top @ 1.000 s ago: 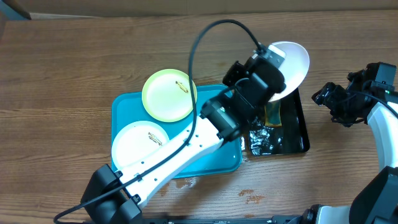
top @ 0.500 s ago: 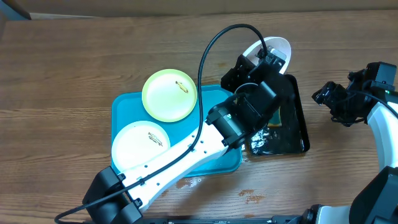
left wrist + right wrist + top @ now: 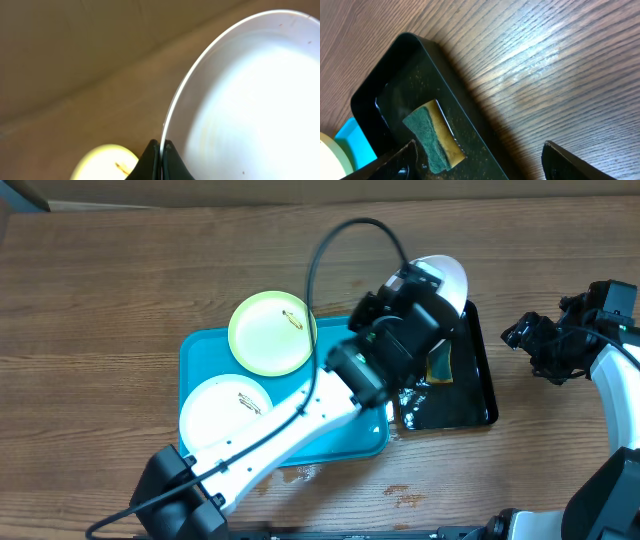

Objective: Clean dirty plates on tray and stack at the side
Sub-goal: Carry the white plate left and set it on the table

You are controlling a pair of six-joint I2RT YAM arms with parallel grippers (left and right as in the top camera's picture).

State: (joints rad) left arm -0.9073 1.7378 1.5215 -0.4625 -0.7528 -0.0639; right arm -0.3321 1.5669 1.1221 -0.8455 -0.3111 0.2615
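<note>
My left gripper has the held plate's side (image 3: 255, 110) clear of scraps, so it should carry on to open wood (image 3: 124, 352) beside the turquoise tray and release the plate flat.
My left gripper (image 3: 428, 288) is shut on the rim of a white plate (image 3: 447, 278), held tilted above the far end of the black tray (image 3: 480, 395). In the left wrist view the fingertips (image 3: 161, 150) pinch the plate (image 3: 250, 100) at its edge. A yellow-green plate (image 3: 272, 332) with a small smear lies at the far side of the turquoise tray (image 3: 195, 350). A white plate (image 3: 225, 412), also smeared, sits in the tray's near left part. My right gripper (image 3: 530, 345) hovers open to the right of the black tray, holding nothing.
A green-and-yellow sponge (image 3: 432, 135) lies in the wet black tray (image 3: 470, 110), also seen from overhead as the sponge (image 3: 438, 365). My left arm (image 3: 300, 420) crosses over the turquoise tray's right half. A small wet patch marks the wood near the tray's front edge (image 3: 300, 472).
The left wrist has turned and shifted slightly, so the held white plate shows less of its face and sits closer to the gripper. The right arm has not moved.
</note>
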